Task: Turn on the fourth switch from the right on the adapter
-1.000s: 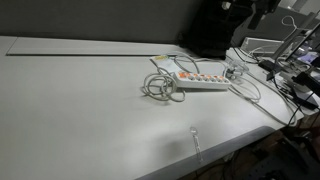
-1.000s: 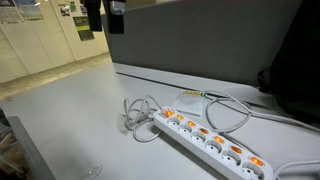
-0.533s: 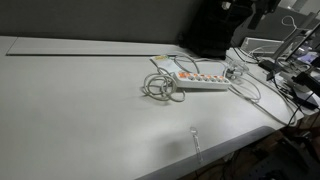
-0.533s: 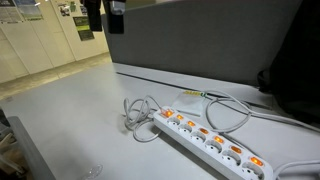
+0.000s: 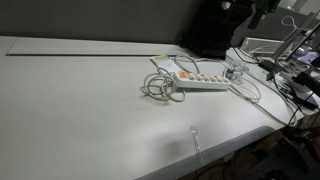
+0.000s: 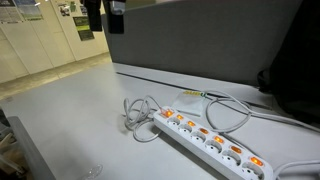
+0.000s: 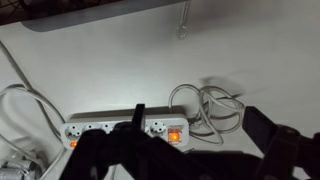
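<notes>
The white cord lies in slack loops [image 5: 163, 87] and the adapter [image 5: 203, 82] sits loose, so the adapter will slide and swivel when I push down on its switch.
The adapter [image 5: 200, 78] is a long white power strip with a row of orange-red switches, lying on the white table; it also shows in an exterior view [image 6: 208, 140]. Its white cord lies looped at one end [image 5: 163, 88] [image 6: 138, 115]. In the wrist view the adapter [image 7: 110, 128] lies below me with two switches glowing orange, one of them [image 7: 174, 135] at the cord end. My gripper [image 7: 198, 115] is open and empty, high above the strip's cord end. It hangs at the top of an exterior view [image 6: 104, 22]. The strip's other end is also in the wrist view.
Loose grey cables [image 6: 225, 110] curl behind the strip and run off toward cluttered gear [image 5: 290, 70]. A small clear object [image 5: 195, 138] lies near the table's front edge. A dark partition [image 6: 220, 40] borders the back.
</notes>
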Available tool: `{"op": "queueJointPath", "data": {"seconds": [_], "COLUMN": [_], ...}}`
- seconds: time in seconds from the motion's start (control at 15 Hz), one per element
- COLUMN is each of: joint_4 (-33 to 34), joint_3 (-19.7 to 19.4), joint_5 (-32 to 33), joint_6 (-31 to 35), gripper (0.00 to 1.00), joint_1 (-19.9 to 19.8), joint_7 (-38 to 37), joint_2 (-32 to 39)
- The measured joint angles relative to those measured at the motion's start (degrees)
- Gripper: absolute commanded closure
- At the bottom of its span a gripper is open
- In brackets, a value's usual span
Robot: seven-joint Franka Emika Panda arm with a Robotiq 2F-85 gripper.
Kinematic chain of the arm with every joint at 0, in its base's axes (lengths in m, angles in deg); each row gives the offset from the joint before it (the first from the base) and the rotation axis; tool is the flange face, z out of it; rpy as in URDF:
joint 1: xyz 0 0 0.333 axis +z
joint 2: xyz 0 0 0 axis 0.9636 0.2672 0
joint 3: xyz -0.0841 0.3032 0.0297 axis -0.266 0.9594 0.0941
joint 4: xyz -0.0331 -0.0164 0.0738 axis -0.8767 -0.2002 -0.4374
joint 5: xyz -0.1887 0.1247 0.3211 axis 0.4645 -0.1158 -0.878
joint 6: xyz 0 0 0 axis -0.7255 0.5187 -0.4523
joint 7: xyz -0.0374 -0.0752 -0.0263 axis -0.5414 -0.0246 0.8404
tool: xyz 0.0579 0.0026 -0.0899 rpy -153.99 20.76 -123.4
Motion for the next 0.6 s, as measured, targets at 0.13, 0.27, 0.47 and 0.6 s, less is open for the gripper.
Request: {"op": "queueJointPath", "data": {"seconds": [0.13, 0.27, 0.47, 0.6], "joint_4": [0.0, 0.4, 2.5, 5.1], "joint_3": [0.0, 0.0, 0.0, 0.0], "joint_5": [0.0, 0.0, -0.1, -0.4], "joint_6": [0.0, 0.1, 1.0, 2.3], "gripper": [0.00, 0.00, 0.00, 0.25], "joint_1": [0.0, 0.0, 0.0, 0.0], "joint_7": [0.0, 0.0, -0.1, -0.1], "joint_2": [0.1, 0.9, 4.3, 7.8]}}
